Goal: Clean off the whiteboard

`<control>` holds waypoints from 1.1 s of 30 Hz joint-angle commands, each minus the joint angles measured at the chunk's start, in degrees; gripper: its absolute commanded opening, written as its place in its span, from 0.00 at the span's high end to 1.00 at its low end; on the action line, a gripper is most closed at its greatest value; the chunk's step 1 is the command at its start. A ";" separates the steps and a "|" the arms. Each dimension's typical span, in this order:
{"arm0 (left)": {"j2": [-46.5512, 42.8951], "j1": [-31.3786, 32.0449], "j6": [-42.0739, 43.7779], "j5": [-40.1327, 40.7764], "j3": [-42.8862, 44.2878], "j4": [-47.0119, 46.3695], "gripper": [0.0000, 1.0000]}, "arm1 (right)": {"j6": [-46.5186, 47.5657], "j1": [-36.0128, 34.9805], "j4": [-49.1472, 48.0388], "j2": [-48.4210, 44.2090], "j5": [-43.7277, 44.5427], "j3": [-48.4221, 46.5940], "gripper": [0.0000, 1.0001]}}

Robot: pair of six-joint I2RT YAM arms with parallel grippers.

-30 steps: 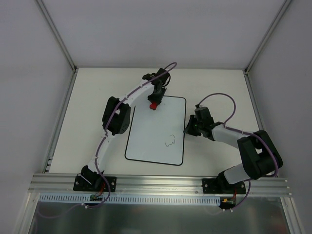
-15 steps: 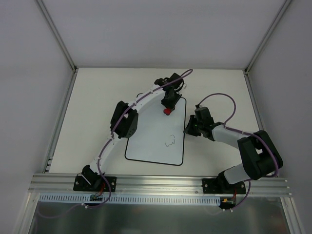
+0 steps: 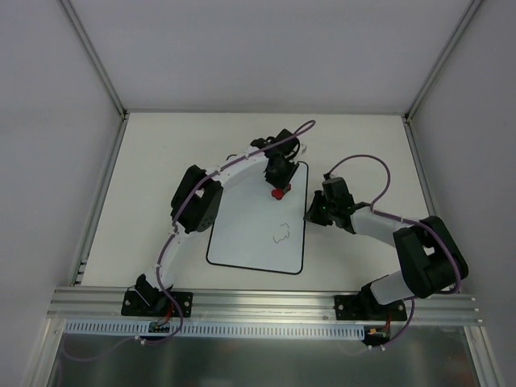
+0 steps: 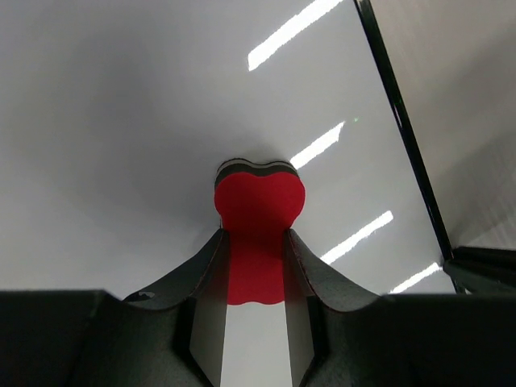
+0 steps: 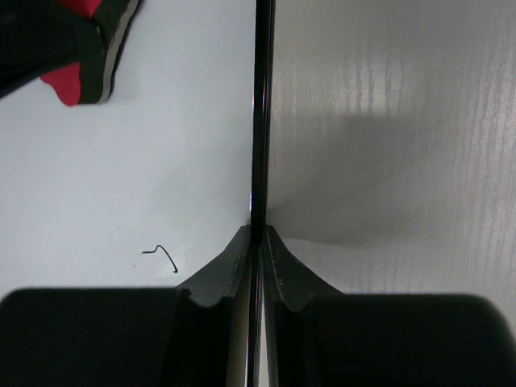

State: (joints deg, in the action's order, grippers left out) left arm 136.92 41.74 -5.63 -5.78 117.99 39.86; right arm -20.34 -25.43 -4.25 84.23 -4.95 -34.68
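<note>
The red eraser (image 3: pixel 279 193) is on the whiteboard past the dark scribble, so the robot's left gripper should sweep the eraser back toward the rail, over the remaining strokes.
The whiteboard (image 3: pixel 251 226) lies flat on the table, white with a thin black border, and a small dark scribble (image 3: pixel 281 235) sits on its right half. My left gripper (image 3: pixel 279 187) is over the board's upper right part, shut on the red eraser (image 3: pixel 279 193). In the left wrist view the eraser (image 4: pixel 258 211) is pinched between the jaws with its lobed end against the whiteboard (image 4: pixel 121 137). My right gripper (image 3: pixel 310 214) is shut on the board's right edge (image 5: pixel 260 121), the black border running up between its jaws. The scribble (image 5: pixel 161 255) shows left of them.
The cream table (image 3: pixel 161 161) is fenced by a metal frame and grey walls. An aluminium rail (image 3: pixel 266 302) with both arm bases runs along the near edge. The left arm's elbow (image 3: pixel 193 205) hangs over the board's left edge.
My left gripper has carried the eraser from the board's top edge rightward and down toward the scribble. The right gripper has stayed put on the board's edge.
</note>
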 commanded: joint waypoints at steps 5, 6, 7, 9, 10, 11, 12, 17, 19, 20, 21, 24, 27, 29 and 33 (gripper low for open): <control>-6.56 3.00 -8.68 -0.73 -17.68 3.48 1.00 | 0.65 -0.67 7.15 0.94 1.52 2.86 0.89; -7.54 3.61 -9.31 -0.72 -19.19 2.78 1.00 | 0.48 -0.76 7.06 0.94 1.44 2.86 0.89; -8.42 3.88 -9.92 -0.46 -21.21 0.86 1.00 | 0.47 -0.76 6.98 0.77 1.35 2.86 0.89; -11.14 4.93 -11.42 0.15 -26.92 -1.00 1.00 | 0.39 -0.76 6.80 0.68 1.35 2.95 0.89; -11.93 5.46 -11.77 0.42 -28.68 -1.79 1.00 | 0.30 -0.76 6.63 0.59 1.43 3.03 0.89; -13.16 6.07 -12.47 0.51 -31.39 -3.02 1.00 | 0.30 -0.67 6.62 0.68 1.61 3.12 0.89; -13.78 6.77 -12.91 0.33 -32.47 -3.64 1.00 | 0.04 -0.76 6.19 0.68 1.70 3.38 0.89; -16.16 14.41 -15.28 1.12 -36.51 -6.10 1.00 | -1.02 -0.76 4.96 1.55 1.43 3.74 0.91; -16.51 16.53 -15.99 1.21 -37.39 -6.37 1.00 | -1.46 -0.76 4.78 1.82 1.35 3.83 0.91; -17.12 18.36 -17.30 1.04 -38.70 -6.54 1.00 | -1.63 -0.67 4.60 1.73 1.43 3.83 0.92; -17.56 19.08 -18.01 0.86 -39.59 -6.81 1.00 | -1.72 -0.67 4.60 1.73 1.35 3.83 0.92; -20.20 20.58 -21.35 0.16 -44.42 -8.30 1.00 | -1.72 -0.67 4.60 1.91 1.35 3.65 0.92; -23.01 21.10 -23.63 1.20 -48.81 -9.36 1.00 | -2.07 -0.76 4.60 2.43 1.35 4.00 0.92; -24.24 21.19 -24.69 1.73 -50.75 -9.62 1.00 | -2.51 -0.67 2.93 3.22 1.09 4.00 0.92; -24.69 20.15 -25.83 4.64 -51.55 -9.53 1.00 | -2.95 -0.67 2.06 4.10 0.21 4.09 0.92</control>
State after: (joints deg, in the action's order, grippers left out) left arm 108.57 61.80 -28.16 -1.21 71.29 19.46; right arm -23.14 -25.50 -6.63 84.33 -6.09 -33.41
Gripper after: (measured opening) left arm 0.281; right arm 0.089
